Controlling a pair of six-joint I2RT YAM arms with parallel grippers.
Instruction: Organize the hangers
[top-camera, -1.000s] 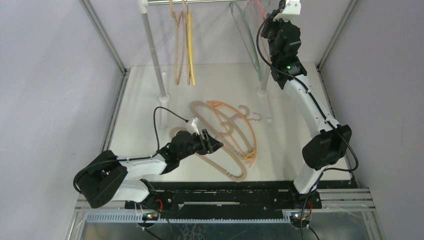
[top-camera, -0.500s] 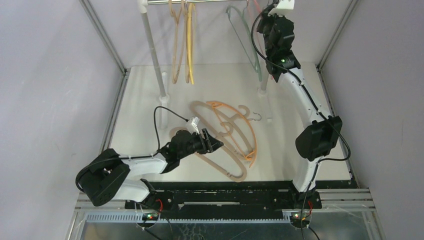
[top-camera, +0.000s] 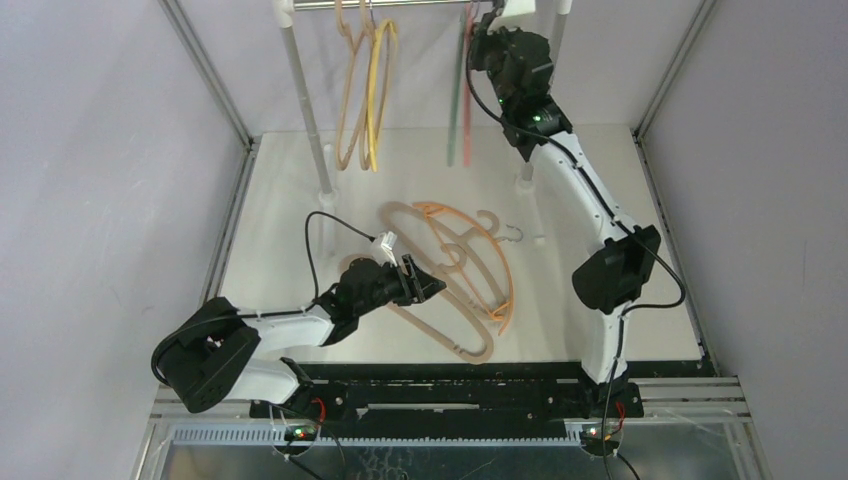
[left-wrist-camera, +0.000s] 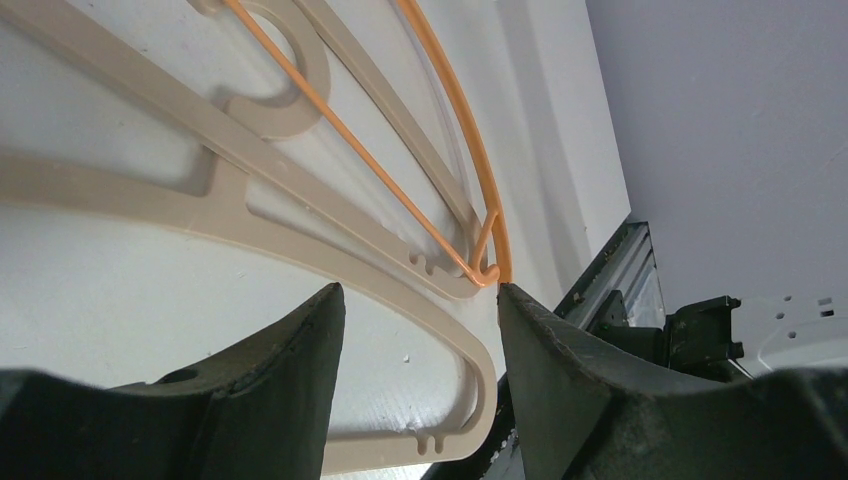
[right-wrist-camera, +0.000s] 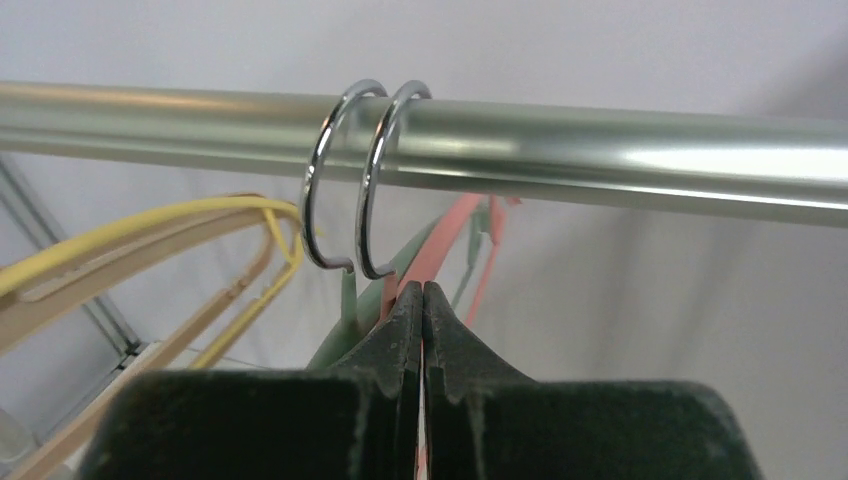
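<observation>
Both metal hooks (right-wrist-camera: 345, 180) are over the rail and the space ahead is open, so the robot's right gripper should keep sliding the pink hanger until it gets close to the yellow hanger (top-camera: 376, 85), then let go.
Two beige hangers (top-camera: 470, 345) and a thin orange hanger (top-camera: 480, 250) lie overlapped on the table. My left gripper (top-camera: 425, 285) is open and low over them. In the left wrist view its jaws (left-wrist-camera: 420, 295) straddle the rounded end of a beige hanger (left-wrist-camera: 300, 245), beside the orange hanger (left-wrist-camera: 455, 120). Two beige hangers (top-camera: 350, 100) and a yellow hanger (top-camera: 378, 90) hang on the rail (top-camera: 420, 4). The green hanger (top-camera: 455, 100) and the pink hanger (top-camera: 467, 100) hang beside them. My right gripper (top-camera: 487, 30) is shut on the pink hanger (right-wrist-camera: 450, 225) just below the rail, next to the green one (right-wrist-camera: 348, 295).
The white posts (top-camera: 305, 100) of the rail frame stand at the back of the table. Two metal hooks (right-wrist-camera: 385, 180) sit side by side on the rail (right-wrist-camera: 600, 150). Metal enclosure struts run along both sides. The orange hanger's small metal hook (top-camera: 513, 233) sticks out right of the pile.
My right gripper has moved left along the rail, carrying the pink and green hangers with it, now hanging edge-on. The yellow and beige hangers have swung a little. The left arm has hardly moved.
</observation>
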